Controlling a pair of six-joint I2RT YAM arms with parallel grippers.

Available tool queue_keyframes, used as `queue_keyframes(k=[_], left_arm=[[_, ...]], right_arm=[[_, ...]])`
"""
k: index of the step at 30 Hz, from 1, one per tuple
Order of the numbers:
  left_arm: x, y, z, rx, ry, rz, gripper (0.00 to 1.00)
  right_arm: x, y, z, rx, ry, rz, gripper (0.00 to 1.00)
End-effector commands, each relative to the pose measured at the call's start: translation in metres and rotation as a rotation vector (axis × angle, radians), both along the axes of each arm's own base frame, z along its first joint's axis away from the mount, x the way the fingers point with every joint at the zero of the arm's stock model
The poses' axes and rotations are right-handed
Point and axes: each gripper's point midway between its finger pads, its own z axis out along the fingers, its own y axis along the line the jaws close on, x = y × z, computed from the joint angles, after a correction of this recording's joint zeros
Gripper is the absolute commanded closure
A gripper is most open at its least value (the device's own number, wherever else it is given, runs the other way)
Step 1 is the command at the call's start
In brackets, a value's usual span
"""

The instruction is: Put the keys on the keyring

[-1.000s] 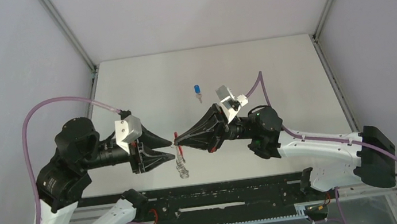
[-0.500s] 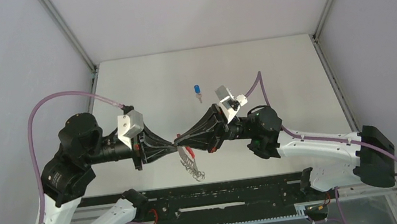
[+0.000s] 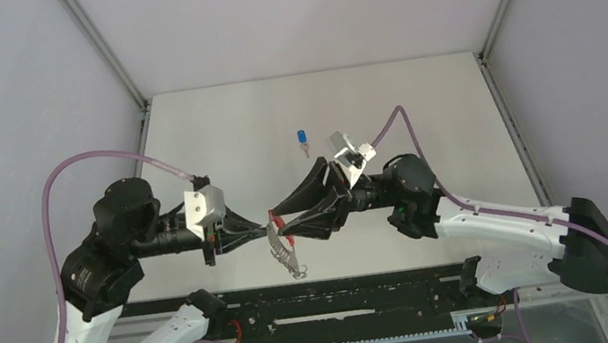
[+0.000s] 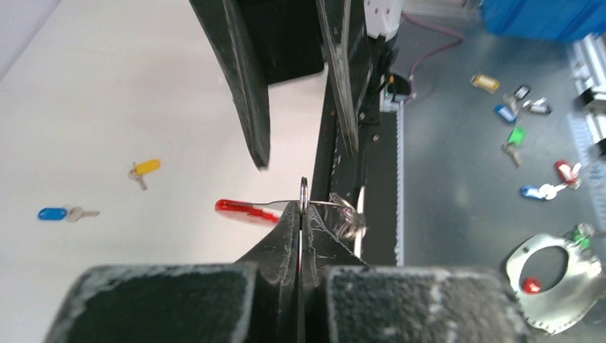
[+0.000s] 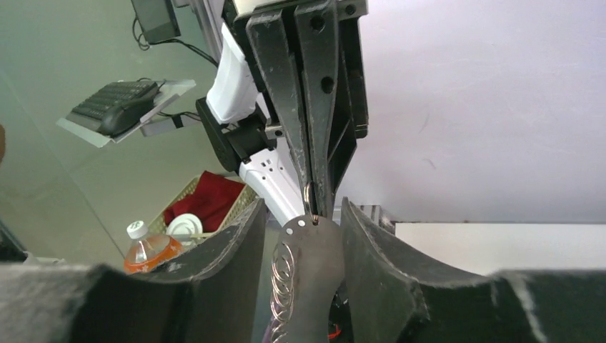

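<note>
Next, my right gripper backs away and pinches the ring [image 5: 309, 199], because its fingers are on both sides of the flat metal piece [image 5: 314, 250], below the ring in my left gripper's fingers.
My left gripper [image 3: 266, 223] [image 4: 303, 209] is shut on the metal ring of the keyring [image 3: 284, 247], held above the table's front middle. Its red tag [image 4: 243, 211] sticks out to one side, and the grey metal cluster [image 4: 347, 216] hangs on the other. My right gripper [image 3: 279, 221] [image 5: 304, 214] faces it tip to tip, open, with a finger on either side of the keyring's flat metal piece [image 5: 311, 268] and apart from it. The blue-headed key [image 3: 302, 137] [image 4: 56, 213] and the yellow-headed key [image 4: 145, 167] lie on the white table; the top view hides the yellow one.
A black rail [image 3: 343, 295] runs along the table's near edge. Past that edge, several coloured key tags [image 4: 513, 136] and a metal plate [image 4: 557, 279] lie on the grey floor. A basket with a bottle [image 5: 146, 250] stands off the table.
My left gripper came in and shut on the keyring's ring. My right gripper, shut on the keyring before, opened and let go. The hanging chain swung.
</note>
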Motion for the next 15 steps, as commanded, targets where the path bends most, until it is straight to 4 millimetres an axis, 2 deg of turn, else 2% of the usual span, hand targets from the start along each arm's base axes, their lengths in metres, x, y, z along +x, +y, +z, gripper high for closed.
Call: queue_keyframes(k=[1, 3, 7, 11, 15], left_arm=[[0.005, 0.013, -0.019, 0.106, -0.157, -0.015, 1.00], [0.010, 0.015, -0.023, 0.133, -0.189, -0.007, 1.00], [0.014, 0.014, -0.026, 0.154, -0.227, -0.021, 1.00], [0.017, 0.010, -0.021, 0.146, -0.206, -0.017, 1.00], [0.016, 0.004, -0.017, 0.123, -0.175, -0.031, 1.00]], right_arm=[[-0.003, -0.020, 0.003, -0.135, -0.119, -0.011, 0.43], [0.000, -0.023, -0.002, -0.213, -0.193, -0.042, 0.39], [0.009, -0.025, -0.010, -0.339, -0.251, -0.089, 0.38], [0.013, -0.020, -0.018, -0.413, -0.288, -0.105, 0.44], [0.009, -0.010, -0.017, -0.437, -0.338, -0.085, 0.50]])
